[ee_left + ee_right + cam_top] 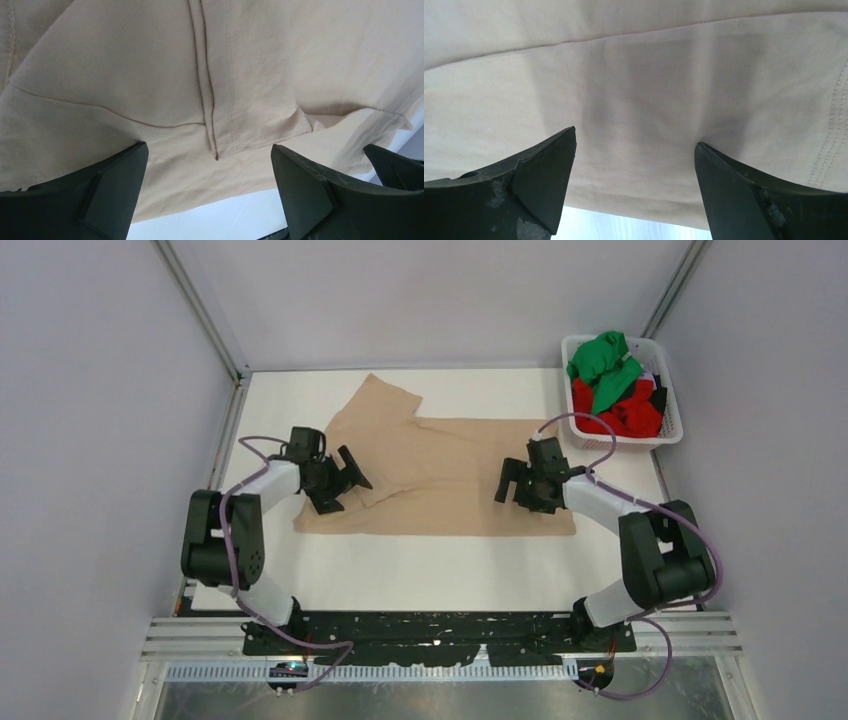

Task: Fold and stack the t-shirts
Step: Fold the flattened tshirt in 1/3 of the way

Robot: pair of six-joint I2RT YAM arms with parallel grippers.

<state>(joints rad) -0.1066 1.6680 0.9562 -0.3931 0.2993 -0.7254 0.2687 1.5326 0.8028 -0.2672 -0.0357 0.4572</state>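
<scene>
My left gripper is still to take the far sleeve's edge, as the near sleeve is folded in but the far sleeve sticks out. Next, I slide the t-shirt closer first.
A beige-tan t-shirt lies spread on the white table, one sleeve pointing to the far left. My left gripper is open over the shirt's left part; its wrist view shows the shirt with a folded sleeve hem between the spread fingers. My right gripper is open over the shirt's right part; its wrist view shows smooth cloth between the spread fingers. Neither holds anything. A green t-shirt and a red t-shirt lie bunched in the basket.
The white lattice basket stands at the far right corner of the table. Grey walls and metal frame posts enclose the table. The shirt's near edge shows in both wrist views, with bare table below it.
</scene>
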